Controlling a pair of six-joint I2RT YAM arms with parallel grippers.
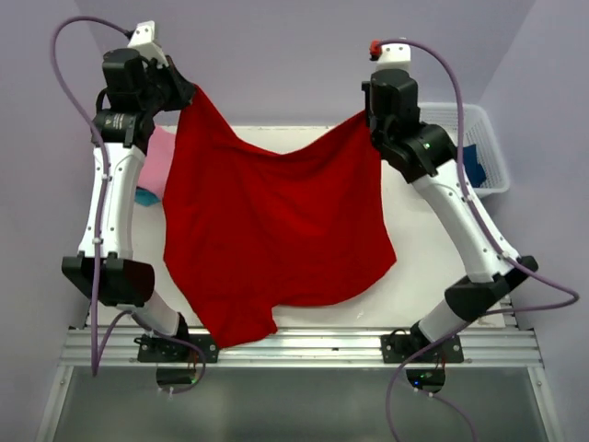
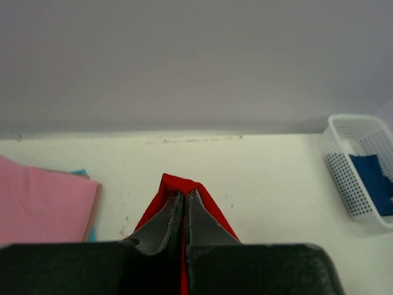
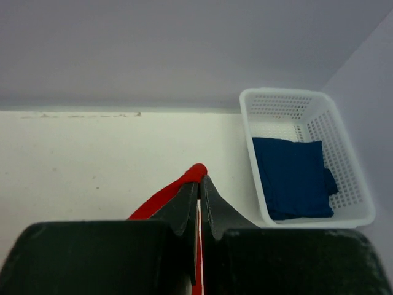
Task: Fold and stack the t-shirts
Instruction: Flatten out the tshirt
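The robot's left gripper and right gripper should swing the red t-shirt's lower part over to the table's far edge and then pull back, because that part trails toward the table's near edge.
A bright red t-shirt hangs spread between both arms above the table, sagging in the middle, its lower part draped toward the near edge. My left gripper is shut on its top left corner; red cloth peeks past the closed fingertips of that gripper. My right gripper is shut on the top right corner, with a red fold showing at its tips. A folded pink t-shirt lies on a turquoise one at the left. A dark blue t-shirt lies in the basket.
A white mesh basket stands at the table's right edge, beside my right arm; its rim shows in the right wrist view. The pink stack sits left of my left gripper. The table's far edge meets the wall.
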